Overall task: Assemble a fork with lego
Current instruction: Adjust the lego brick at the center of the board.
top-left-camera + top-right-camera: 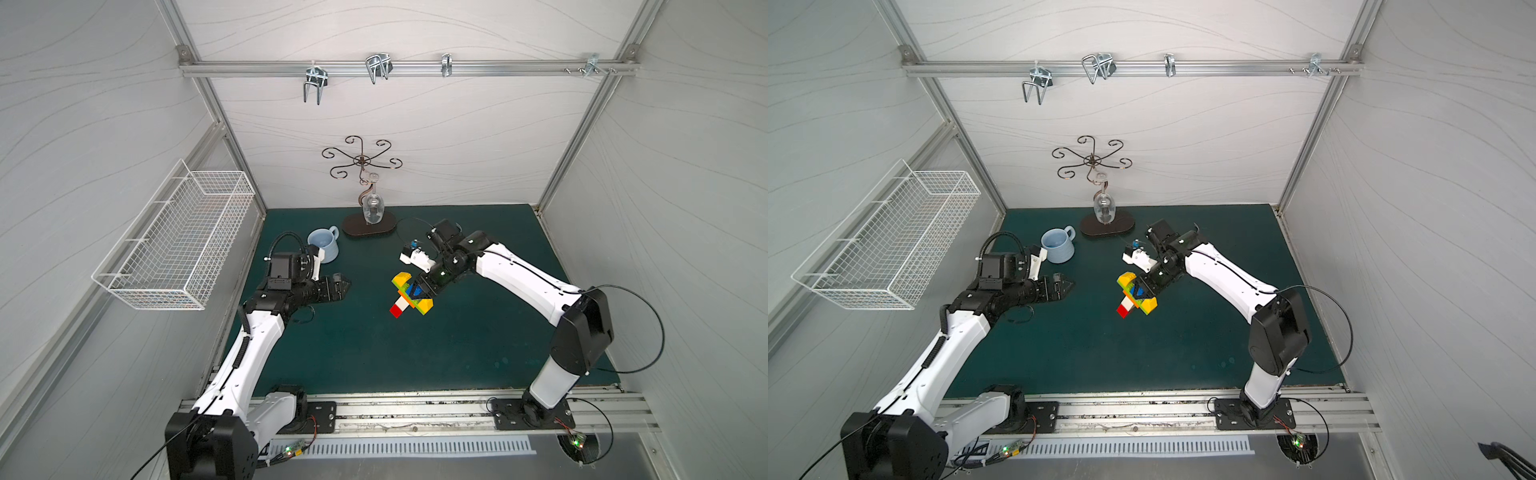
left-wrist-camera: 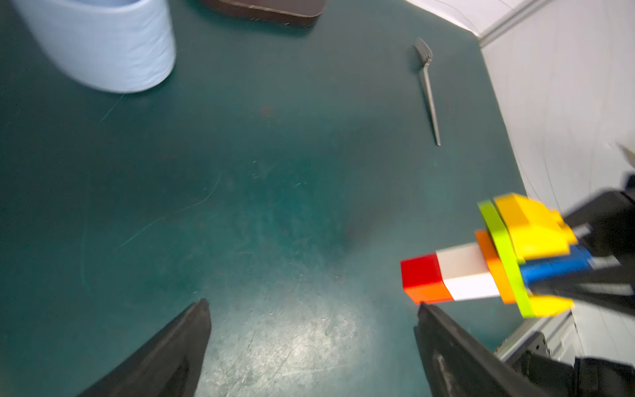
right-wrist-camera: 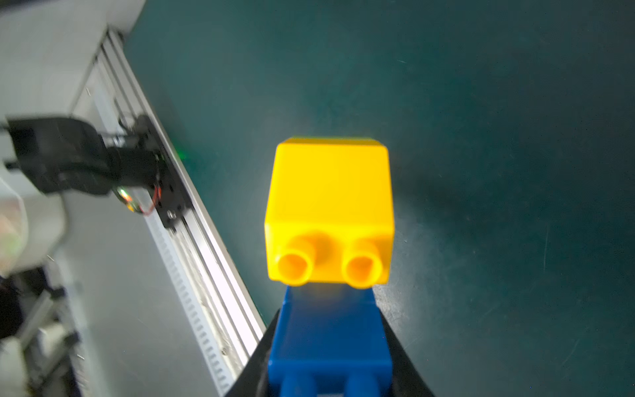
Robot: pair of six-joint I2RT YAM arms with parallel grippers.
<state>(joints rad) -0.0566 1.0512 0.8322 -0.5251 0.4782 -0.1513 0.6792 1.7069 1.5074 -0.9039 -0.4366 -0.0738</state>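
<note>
All the lego fork's bricks [image 1: 409,296] are joined above the clear green mat [image 1: 416,319], so I keep lowering the lego fork with my right gripper and release it flat there.
The lego fork [image 1: 409,296] [image 1: 1134,296] hangs above the green mat in both top views, all its bricks joined. Its red-and-white handle points towards the left arm; an orange and lime green crossbar carries the yellow and blue prongs. My right gripper [image 1: 419,290] [image 1: 1143,287] is shut on the blue prong [image 3: 329,338], with a yellow brick [image 3: 330,202] just beyond it in the right wrist view. My left gripper [image 1: 343,286] [image 1: 1065,286] [image 2: 312,304] is open and empty, apart from the fork [image 2: 481,264], whose red end shows close to one fingertip.
A light blue mug [image 1: 323,245] [image 2: 103,44] stands behind the left arm. A dark stand [image 1: 368,226] with a hanging glass is at the back centre. A thin metal fork [image 2: 427,89] lies on the mat. A white wire basket [image 1: 178,241] hangs on the left wall.
</note>
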